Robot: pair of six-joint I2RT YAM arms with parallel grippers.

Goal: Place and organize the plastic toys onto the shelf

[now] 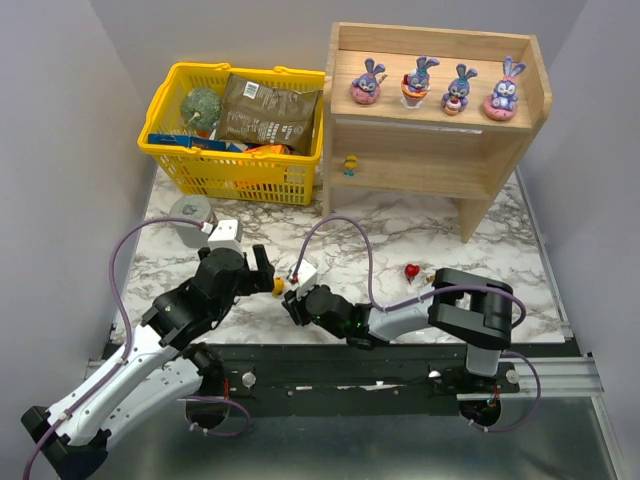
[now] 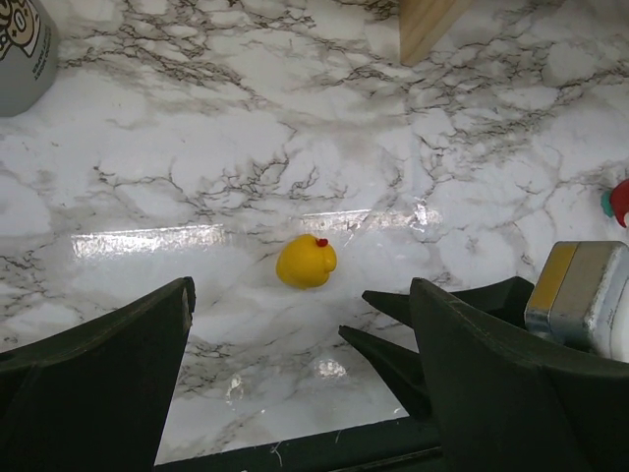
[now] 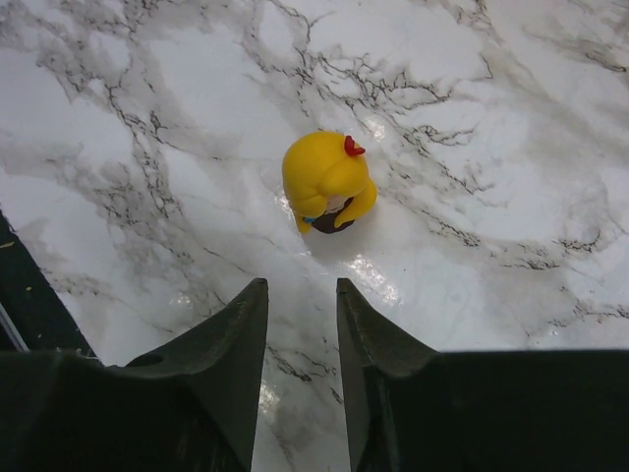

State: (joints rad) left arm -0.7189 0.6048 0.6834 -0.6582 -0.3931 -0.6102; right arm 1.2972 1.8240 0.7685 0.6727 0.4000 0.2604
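Observation:
The gap in my right gripper's fingers (image 3: 303,320) is narrower than the yellow toy's head (image 3: 324,169), so next I spread the fingers wider before reaching around the head and closing.
Four purple-blue bunnies (image 1: 433,85) stand in a row on the top tier of the wooden shelf (image 1: 430,150). A tiny yellow figurine (image 1: 350,163) stands on the lower tier. A yellow toy with a red bow (image 1: 277,285) lies on the marble between both grippers; it also shows in the left wrist view (image 2: 306,262) and the right wrist view (image 3: 327,182). A small red toy (image 1: 411,271) lies on the table further right. My left gripper (image 1: 262,270) (image 2: 301,300) is wide open well above the yellow toy. My right gripper (image 1: 293,300) (image 3: 301,287) is narrowly open and empty, pointing at it.
A yellow basket (image 1: 235,130) with packets and a green ball stands at the back left. A grey can (image 1: 190,215) (image 2: 20,49) sits left of the grippers. A shelf leg (image 2: 428,25) is ahead. The table's front edge is right behind the grippers.

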